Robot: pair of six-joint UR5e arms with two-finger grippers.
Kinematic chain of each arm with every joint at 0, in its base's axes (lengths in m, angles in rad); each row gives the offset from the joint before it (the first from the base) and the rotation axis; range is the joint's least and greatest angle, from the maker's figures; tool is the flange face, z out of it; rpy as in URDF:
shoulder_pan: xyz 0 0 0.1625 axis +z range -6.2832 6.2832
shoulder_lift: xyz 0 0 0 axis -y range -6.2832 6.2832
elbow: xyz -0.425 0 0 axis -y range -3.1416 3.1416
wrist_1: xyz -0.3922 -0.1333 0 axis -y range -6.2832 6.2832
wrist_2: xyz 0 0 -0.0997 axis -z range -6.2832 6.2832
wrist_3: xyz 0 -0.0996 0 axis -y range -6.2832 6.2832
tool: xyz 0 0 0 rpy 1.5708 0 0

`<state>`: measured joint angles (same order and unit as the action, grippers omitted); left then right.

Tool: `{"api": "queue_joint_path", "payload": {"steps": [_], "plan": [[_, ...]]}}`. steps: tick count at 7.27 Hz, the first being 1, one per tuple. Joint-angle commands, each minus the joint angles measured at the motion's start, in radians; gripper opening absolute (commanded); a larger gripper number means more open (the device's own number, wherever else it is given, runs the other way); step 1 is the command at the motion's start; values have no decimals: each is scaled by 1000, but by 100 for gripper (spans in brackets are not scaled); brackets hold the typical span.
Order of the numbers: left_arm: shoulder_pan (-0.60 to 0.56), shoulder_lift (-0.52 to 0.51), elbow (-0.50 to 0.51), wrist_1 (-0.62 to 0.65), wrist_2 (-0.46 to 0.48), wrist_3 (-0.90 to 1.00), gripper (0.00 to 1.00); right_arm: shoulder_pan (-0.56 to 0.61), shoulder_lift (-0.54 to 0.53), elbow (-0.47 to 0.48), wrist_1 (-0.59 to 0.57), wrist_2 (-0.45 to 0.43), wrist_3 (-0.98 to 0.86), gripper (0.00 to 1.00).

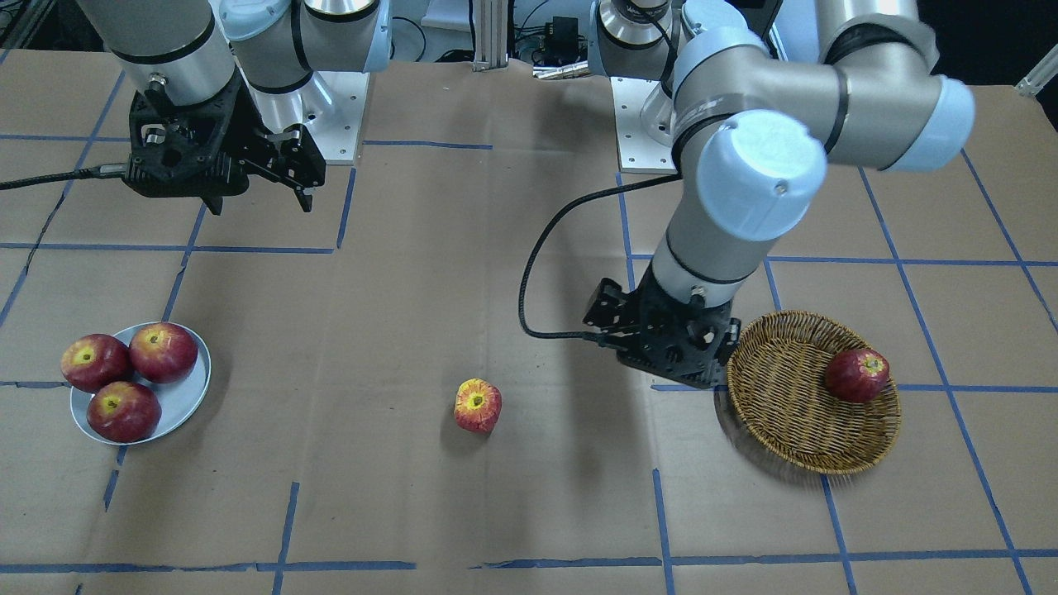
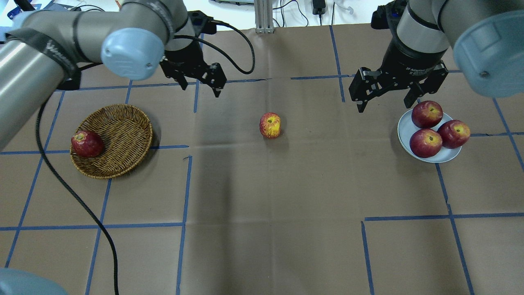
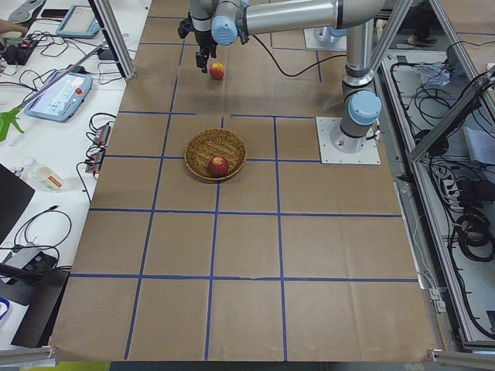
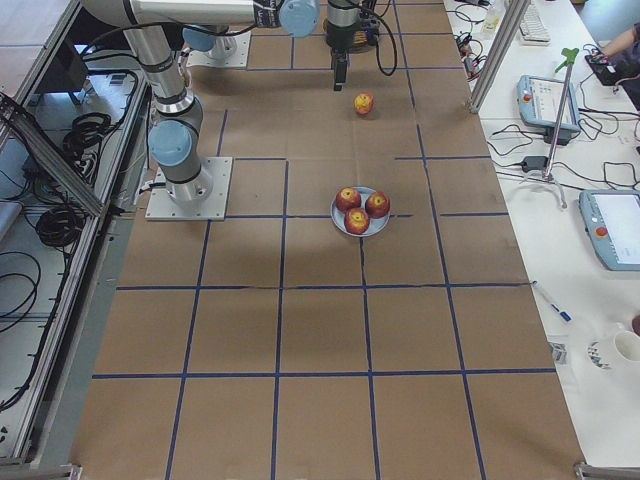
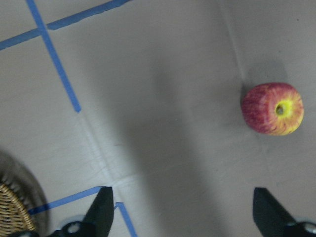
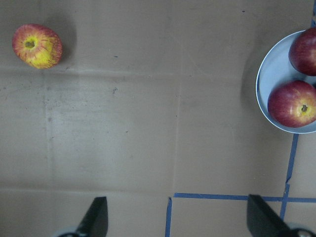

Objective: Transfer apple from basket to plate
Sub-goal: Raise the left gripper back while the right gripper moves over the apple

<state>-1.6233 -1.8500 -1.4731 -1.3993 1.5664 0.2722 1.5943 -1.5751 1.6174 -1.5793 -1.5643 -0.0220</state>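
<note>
I should move my left gripper back and take the apple (image 1: 478, 406) with my right gripper, because the streaked apple lies midway and the plate (image 1: 177, 401) is next to my right gripper.
The streaked yellow-red apple (image 2: 270, 125) lies on the bare table, midway between basket and plate; it also shows in the front view (image 1: 478, 406) and both wrist views (image 5: 272, 108) (image 6: 37, 45). The wicker basket (image 2: 118, 131) (image 1: 785, 421) holds one dark red apple (image 2: 86, 144). The grey-blue plate (image 2: 405, 127) (image 1: 186, 397) holds three dark red apples (image 2: 425, 143). My left gripper (image 2: 200, 84) (image 5: 182, 217) hangs open and empty above the table between basket and apple. My right gripper (image 2: 385, 104) (image 6: 177, 222) is open and empty, high above the table between the streaked apple and the plate.
The table is brown cardboard with blue tape lines (image 2: 184, 184). The left arm's black cable (image 2: 69, 192) trails over the table near the basket. Both arm bases (image 1: 331, 107) stand at the robot's edge of the table.
</note>
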Motion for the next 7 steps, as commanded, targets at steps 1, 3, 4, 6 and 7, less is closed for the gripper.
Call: {"api": "queue_joint_path", "payload": {"steps": [1, 3, 4, 6, 7], "plan": [[89, 136, -62, -38, 44, 38, 99, 65, 65, -23, -81, 0, 91, 100], [128, 192, -133, -35, 47, 45, 99, 188, 198, -124, -113, -2, 247, 100], [137, 189, -153, -27, 38, 45, 99, 234, 264, -169, -134, -2, 313, 100], [120, 163, -145, -6, 40, 27, 99, 312, 383, -189, -282, 0, 413, 100], [85, 170, -150, -7, 37, 24, 99, 326, 424, -188, -336, -2, 434, 100]]}}
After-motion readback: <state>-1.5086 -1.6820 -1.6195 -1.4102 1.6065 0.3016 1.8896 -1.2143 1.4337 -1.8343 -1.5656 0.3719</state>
